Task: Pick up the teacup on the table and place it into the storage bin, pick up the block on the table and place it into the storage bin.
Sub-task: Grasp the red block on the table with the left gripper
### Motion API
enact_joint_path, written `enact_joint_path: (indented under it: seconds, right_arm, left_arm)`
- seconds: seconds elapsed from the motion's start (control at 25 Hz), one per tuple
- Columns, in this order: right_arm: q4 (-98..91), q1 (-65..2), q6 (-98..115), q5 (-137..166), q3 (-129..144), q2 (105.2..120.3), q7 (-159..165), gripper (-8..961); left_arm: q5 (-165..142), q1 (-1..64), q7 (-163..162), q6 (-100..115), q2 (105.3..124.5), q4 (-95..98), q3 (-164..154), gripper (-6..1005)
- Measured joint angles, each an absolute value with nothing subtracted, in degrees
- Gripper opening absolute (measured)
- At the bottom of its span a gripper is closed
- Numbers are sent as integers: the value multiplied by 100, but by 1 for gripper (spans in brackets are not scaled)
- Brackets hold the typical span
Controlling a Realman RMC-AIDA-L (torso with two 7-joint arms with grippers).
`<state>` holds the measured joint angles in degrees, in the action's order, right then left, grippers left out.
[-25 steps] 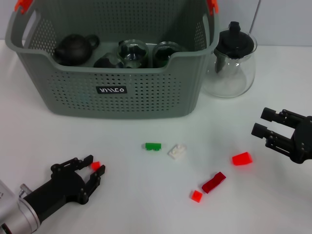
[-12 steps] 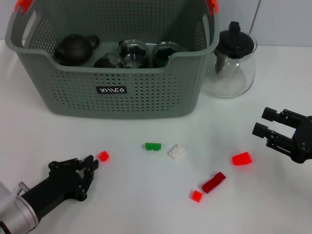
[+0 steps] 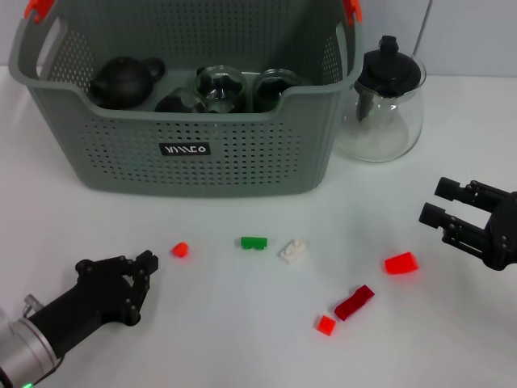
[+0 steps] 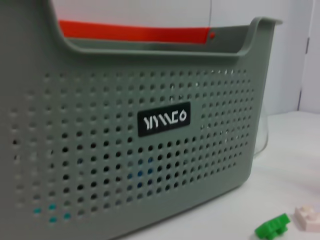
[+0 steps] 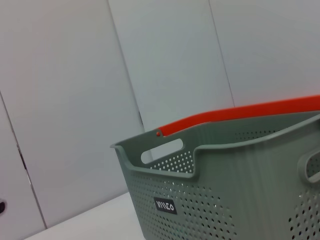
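My left gripper's fingers are closed short of the small red block, so I should open them, go forward around the block (image 3: 180, 250) and then close them.
The grey perforated storage bin (image 3: 186, 137) stands at the back of the table, and also shows in the left wrist view (image 4: 150, 125) and the right wrist view (image 5: 240, 190). Three glass teacups (image 3: 220, 85) and a black teapot (image 3: 121, 79) sit inside it. A small red block (image 3: 179, 249) lies on the table just ahead of my left gripper (image 3: 144, 279), which is closed, empty and low at the front left. My right gripper (image 3: 434, 202) hovers open and empty at the right, above a red block (image 3: 401, 263).
A green block (image 3: 254, 242) and a white block (image 3: 294, 251) lie mid-table, both also in the left wrist view (image 4: 272, 227) (image 4: 307, 217). A dark red block (image 3: 354, 302) and a small red one (image 3: 325, 325) lie front right. A glass teapot (image 3: 381, 105) stands beside the bin.
The small red block was between my left fingers and now lies free on the table, farther up and right. My left gripper has drawn back toward the front left. The right arm is still.
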<state>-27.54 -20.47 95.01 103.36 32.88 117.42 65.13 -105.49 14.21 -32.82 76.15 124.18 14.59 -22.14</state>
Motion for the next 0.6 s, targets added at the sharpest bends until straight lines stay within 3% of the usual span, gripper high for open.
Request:
enact_joint_path:
  seconds: [0.16,0.48,0.6]
  right_arm:
    - [-2753,-2048,9501,10336,3279,11742,6513,595]
    - [-2750,-2048,9506,10336,3285,11742,6513,595]
    - [-2750,-2047,9511,10336,3287,11742,6513,595]
  left_arm:
    - [-10540,1524,-3286,7591,12430,1407,-2217,46]
    - [-10547,1764,-3264,7331,12445,1226,-2234,233]
    - [-10539,1830,-3259,7190,12445,1183,-2230,360]
